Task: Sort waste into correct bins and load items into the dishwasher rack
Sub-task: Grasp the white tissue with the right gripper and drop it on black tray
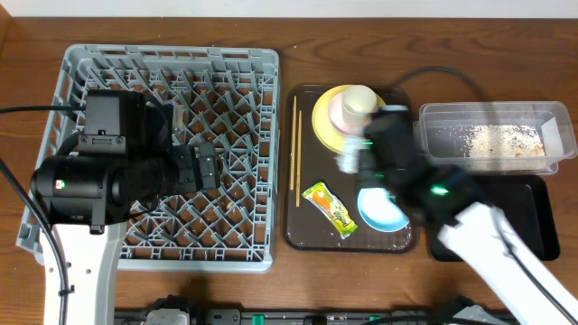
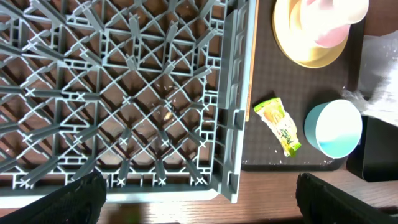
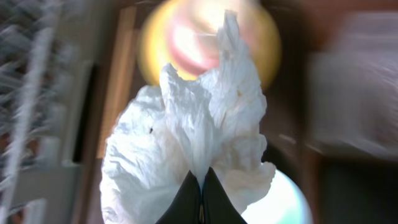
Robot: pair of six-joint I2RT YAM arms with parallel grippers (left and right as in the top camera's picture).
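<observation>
The crumpled white napkin (image 3: 186,134) hangs clear of the tray and the black tub (image 1: 522,212) is open, so my right gripper keeps moving across and lets go above the tub.
My right gripper (image 1: 361,152) is shut on the crumpled white napkin (image 1: 348,162) and holds it above the brown tray, between the plate and the light blue bowl; the pinch shows in the right wrist view (image 3: 200,186), with the napkin (image 3: 186,124) filling it. The yellow plate (image 1: 321,125) carries a pink bowl (image 1: 338,110) and a small cup (image 1: 358,99). The light blue bowl (image 1: 379,213), snack wrapper (image 1: 330,208) and two chopsticks (image 1: 296,153) lie on the tray. My left gripper (image 2: 199,205) is open and empty over the grey rack (image 1: 226,90).
The clear tub (image 1: 488,114) at the back right holds rice-like scraps (image 1: 501,140). The black tub (image 1: 535,217) sits in front of it. The dark brown tray (image 1: 302,227) lies between the rack and the tubs. The left wrist view shows the rack's front corner (image 2: 231,180).
</observation>
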